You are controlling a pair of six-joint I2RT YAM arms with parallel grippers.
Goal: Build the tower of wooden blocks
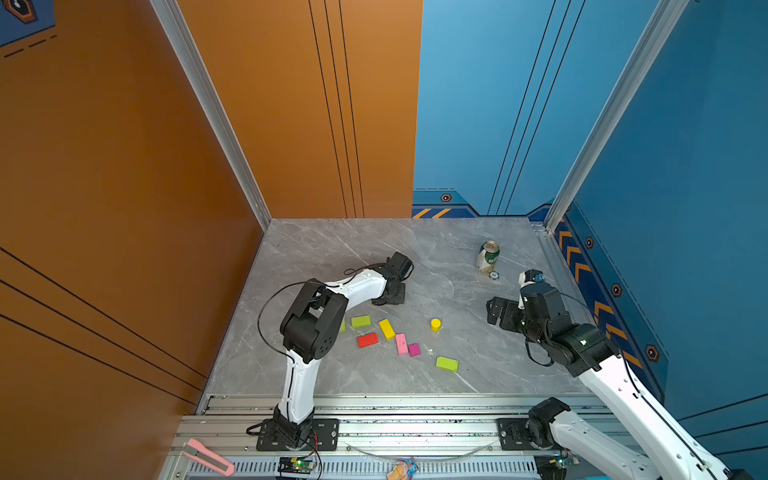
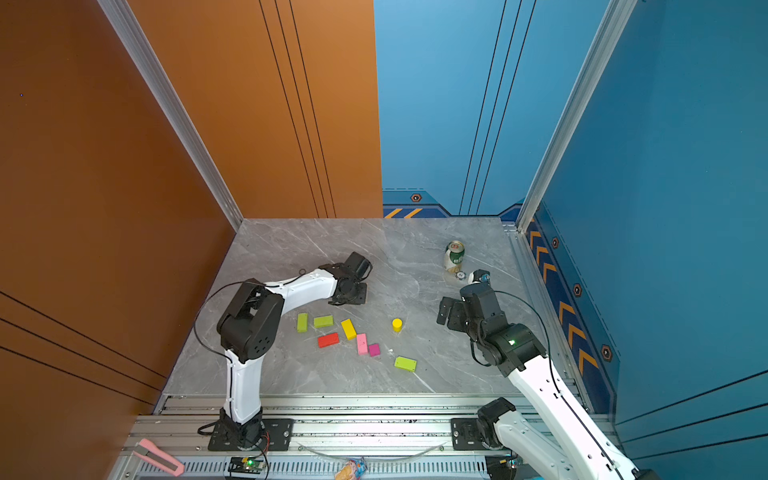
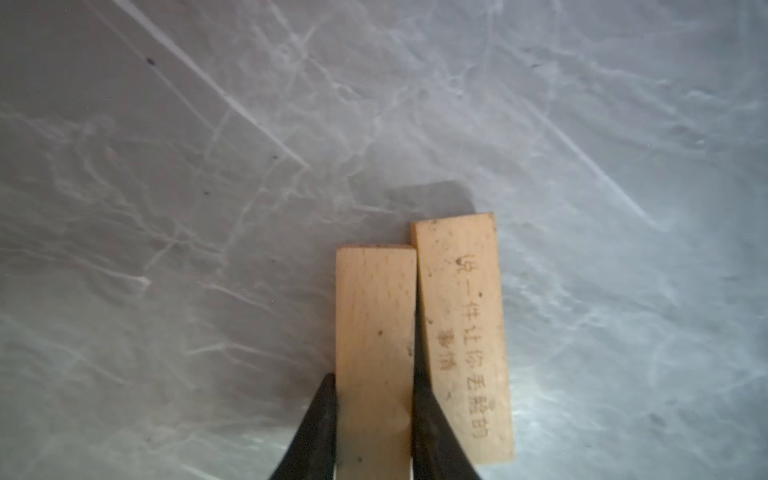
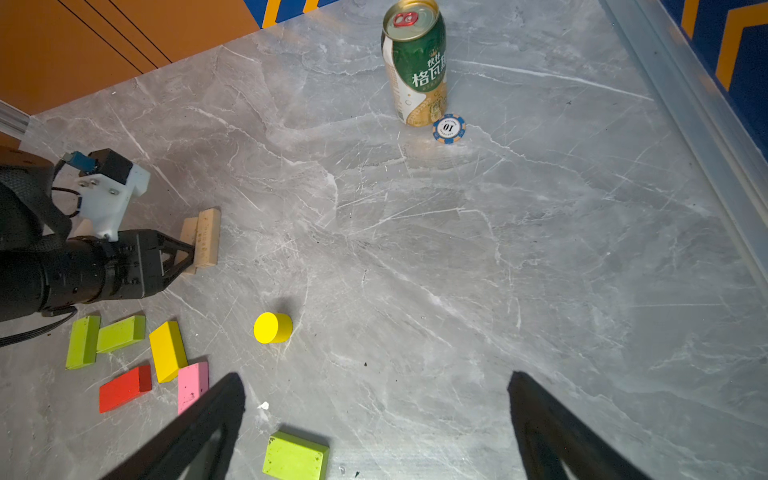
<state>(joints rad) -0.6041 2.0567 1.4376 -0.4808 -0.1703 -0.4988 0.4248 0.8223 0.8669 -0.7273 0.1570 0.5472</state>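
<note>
The printed bar lies crooked (image 3: 418, 320) against the plain bar that the left gripper holds, so the robot should push the printed bar over and then pull back to leave a gap.
My left gripper (image 3: 374, 374) is shut on a plain tan bar (image 3: 374, 324) that lies on the marble table. A second tan bar (image 3: 461, 332), printed with characters, lies against it outside the jaws. In both top views the left gripper (image 1: 390, 295) hides these bars. Loose wood blocks lie nearer the front: lime-green (image 1: 360, 321), yellow (image 1: 386, 328), red (image 1: 367, 340), pink (image 1: 401, 343), a magenta cube (image 1: 414, 350), a yellow cylinder (image 1: 435, 324) and another lime-green slab (image 1: 446, 364). My right gripper (image 4: 376, 386) hovers open and empty at the right (image 1: 496, 311). No tower stands in view.
A green-white drink can (image 1: 488, 255) stands at the back right with a poker chip (image 1: 493, 275) beside it. A pink utility knife (image 1: 208, 457) and a snack wrapper (image 1: 401, 469) lie on the front rail. Orange and blue walls enclose the table.
</note>
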